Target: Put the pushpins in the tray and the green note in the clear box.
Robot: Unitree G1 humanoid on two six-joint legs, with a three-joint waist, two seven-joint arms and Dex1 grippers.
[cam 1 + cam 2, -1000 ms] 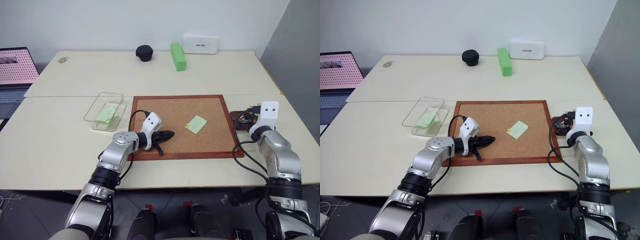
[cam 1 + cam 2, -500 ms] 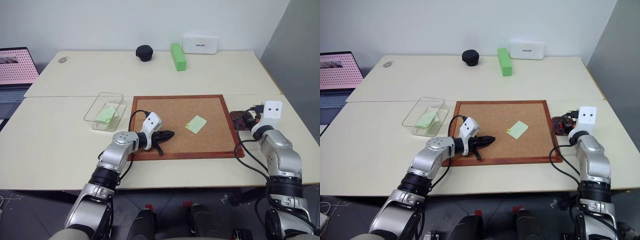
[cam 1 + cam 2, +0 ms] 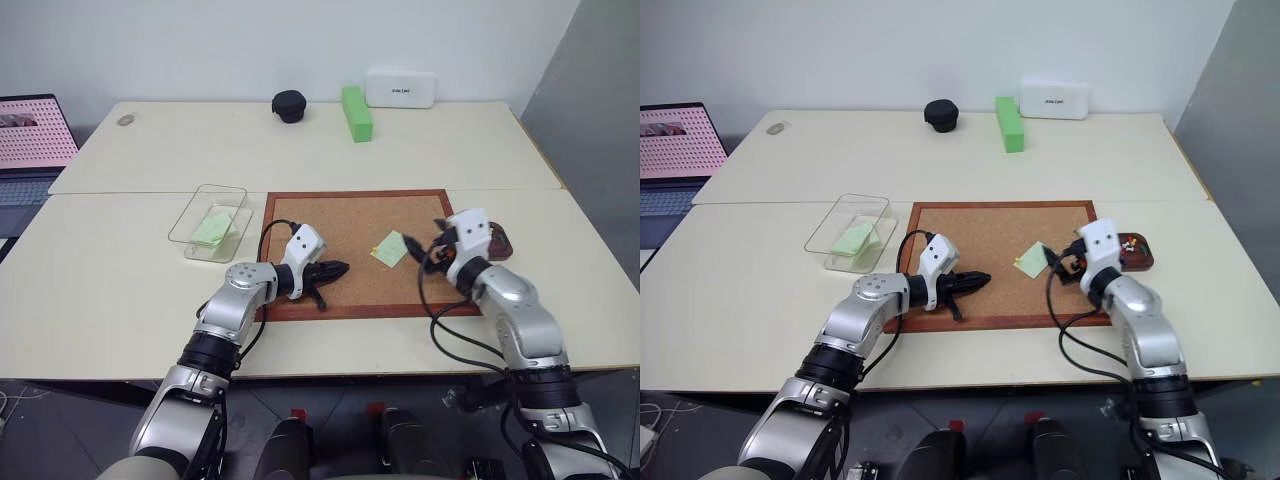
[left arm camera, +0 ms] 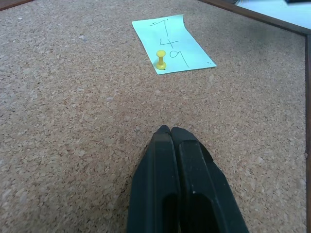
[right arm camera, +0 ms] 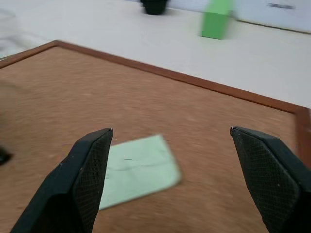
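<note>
The yellow pushpin is at the corner of the green note. The green note will come up too when my right gripper lifts.
A pale-green note lies on the corkboard, held by a yellow pushpin at its near corner. My right gripper hovers open just right of this green note, nothing between its fingers. Behind it, the small reddish-brown tray sits off the board's right edge with several coloured pushpins inside. My left gripper is shut and empty, resting low over the board's front-left part and pointing toward the note. The clear box stands left of the board with another green sheet in it.
A bright-green block, a black round object and a white device stand at the back of the table. A laptop sits at the far left. The corkboard's wooden frame is slightly raised.
My right gripper swung left from the tray to the corkboard beside the green note, and its fingers opened wide. The left arm stayed still.
</note>
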